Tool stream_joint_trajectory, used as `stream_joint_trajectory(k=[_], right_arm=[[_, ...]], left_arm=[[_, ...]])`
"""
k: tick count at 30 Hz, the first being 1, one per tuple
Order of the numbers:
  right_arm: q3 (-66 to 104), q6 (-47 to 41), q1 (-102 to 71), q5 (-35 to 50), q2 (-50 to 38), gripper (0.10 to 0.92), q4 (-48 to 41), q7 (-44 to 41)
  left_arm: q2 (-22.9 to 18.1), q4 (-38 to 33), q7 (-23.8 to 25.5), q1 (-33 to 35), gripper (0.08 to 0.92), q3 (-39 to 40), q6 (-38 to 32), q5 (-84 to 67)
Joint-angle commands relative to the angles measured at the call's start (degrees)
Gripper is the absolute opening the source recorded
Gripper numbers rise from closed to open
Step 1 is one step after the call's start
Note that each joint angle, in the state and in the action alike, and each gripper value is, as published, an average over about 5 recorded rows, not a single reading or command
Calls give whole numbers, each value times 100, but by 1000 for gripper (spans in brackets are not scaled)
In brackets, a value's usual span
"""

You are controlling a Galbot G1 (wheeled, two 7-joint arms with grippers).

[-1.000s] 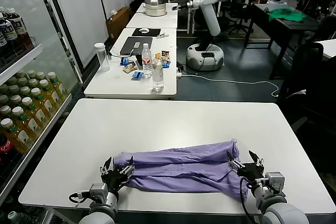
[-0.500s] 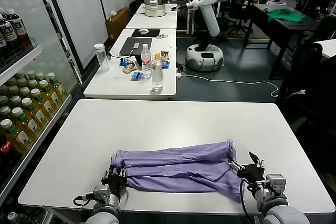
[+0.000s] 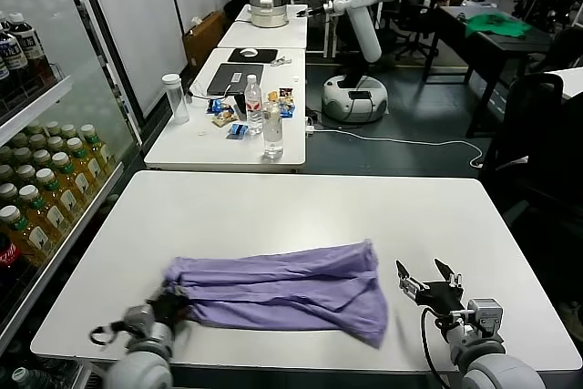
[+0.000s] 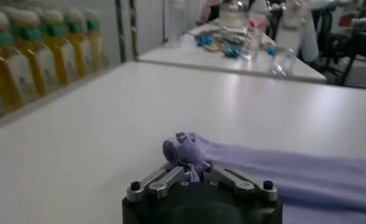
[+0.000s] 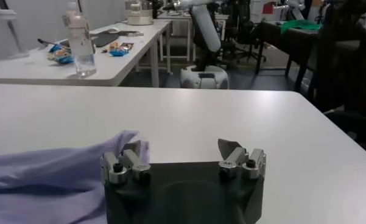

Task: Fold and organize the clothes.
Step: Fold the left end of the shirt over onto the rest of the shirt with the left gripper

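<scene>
The lavender T-shirt reaches out in a long piece of cloth from the robot's left gripper, so the robot should bring the T-shirt's held end [image 3: 178, 283] back over the T-shirt's far half [image 3: 314, 285] to fold it.
The lavender T-shirt [image 3: 282, 289] lies bunched in a long band across the near part of the white table [image 3: 301, 207]. My left gripper [image 3: 164, 309] is at the shirt's left end, shut on a bunch of the purple fabric [image 4: 186, 149], as the left wrist view [image 4: 192, 167] shows. My right gripper [image 3: 428, 280] is open and empty, a little to the right of the shirt's right end. In the right wrist view [image 5: 181, 149] its fingers stand wide apart, with the shirt's edge [image 5: 55, 173] lying beside one finger.
A shelf of drink bottles [image 3: 36, 198] stands at the left. A second table [image 3: 228, 125] behind holds bottles, snacks and a laptop. Another robot [image 3: 360, 6] and a dark table with a green garment [image 3: 496, 25] are farther back.
The left gripper has pulled the shirt's left end further left. The right gripper is still open, and the shirt's right end has slid left away from it.
</scene>
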Motion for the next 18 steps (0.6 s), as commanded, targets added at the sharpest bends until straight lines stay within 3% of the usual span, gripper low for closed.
stream_joint_trajectory(k=[1, 8, 14, 18], right_arm=[[10, 6, 29, 59, -17, 823, -27, -5], [20, 9, 14, 64, -35, 823, -30, -12], [69, 19, -37, 70, -68, 823, -26, -19], [64, 19, -47, 67, -87, 823, -42, -18]], left_arm=[[1145, -273, 162, -75, 139, -2275, 148, -1310], [945, -1169, 171, -140, 139, -2508, 325, -3495], [221, -2145, 225, -161, 139, -1514, 338, -4741], [-173, -2154, 326, -391, 139, -678, 404, -4758]])
